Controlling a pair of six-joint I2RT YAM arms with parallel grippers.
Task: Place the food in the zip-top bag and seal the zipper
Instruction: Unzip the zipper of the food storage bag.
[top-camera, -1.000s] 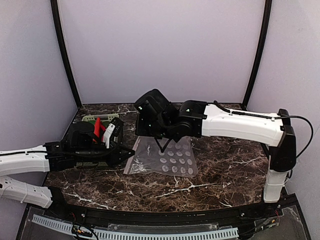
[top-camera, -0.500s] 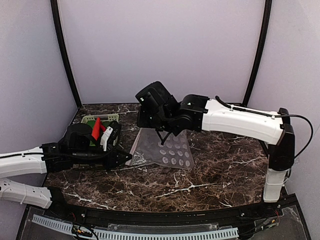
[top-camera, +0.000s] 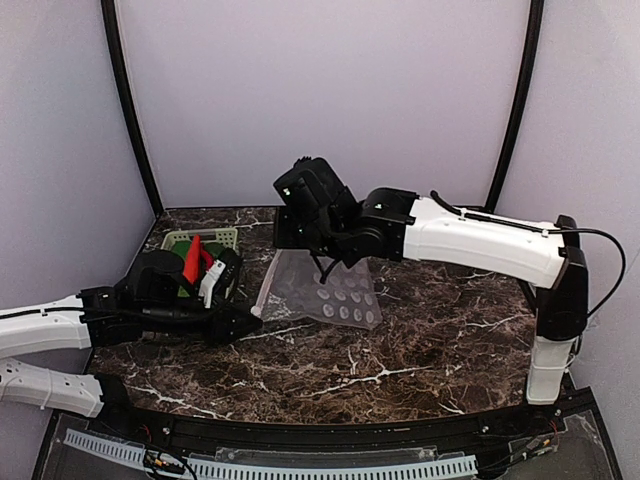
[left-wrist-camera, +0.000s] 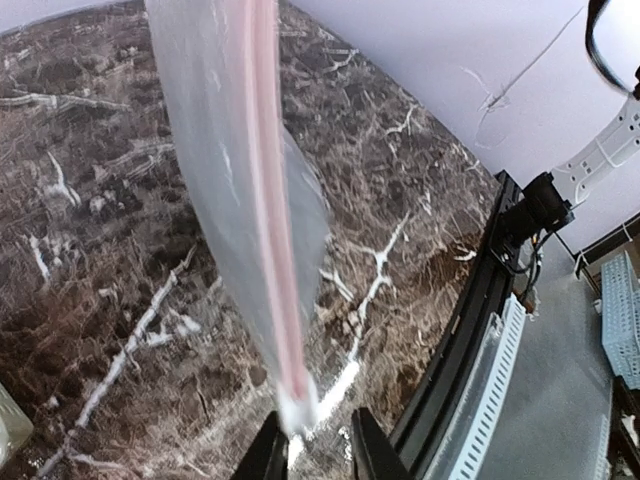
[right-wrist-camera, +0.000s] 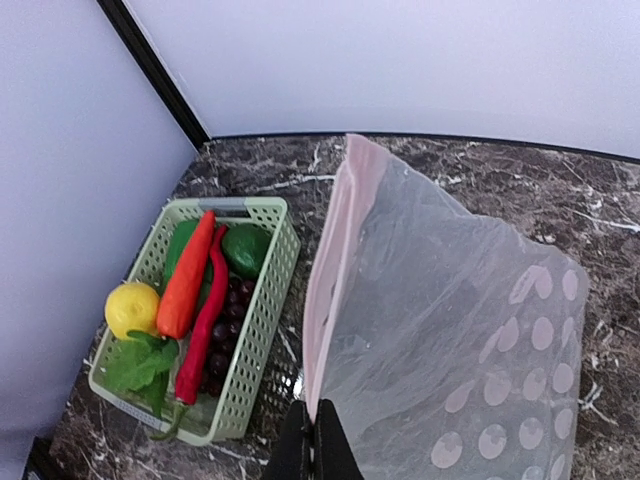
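Observation:
My right gripper is pinching the pink zipper midway (right-wrist-camera: 313, 385), and its upper end (right-wrist-camera: 364, 158) is free. Next, my right gripper brings that end to my left gripper before spreading the bag's opening.
The zip-top bag (top-camera: 330, 292) hangs tilted above the marble table, clear with white dots (right-wrist-camera: 500, 440). Its pink zipper (right-wrist-camera: 330, 270) runs along the left edge. My right gripper (right-wrist-camera: 318, 445) is shut on that edge and holds it up (top-camera: 322, 264). In the left wrist view the zipper (left-wrist-camera: 268, 200) ends in a white corner just above my left gripper (left-wrist-camera: 318, 455). Those jaws stand slightly apart, and the corner is close to the tip of the left finger. The food lies in the green basket (right-wrist-camera: 262, 340): a lemon (right-wrist-camera: 132, 308), a red chili pepper, a carrot and a green leaf (right-wrist-camera: 140, 365).
The basket (top-camera: 205, 238) sits at the back left by the wall, partly behind my left arm (top-camera: 150, 300). It also holds dark grapes (right-wrist-camera: 225, 320) and a round green vegetable (right-wrist-camera: 245, 248). A black rail (left-wrist-camera: 470, 320) lines the table's near edge.
The right gripper has lifted the bag's mouth edge up and toward the back. The left gripper has drawn back to the near left, and its jaws have parted a little.

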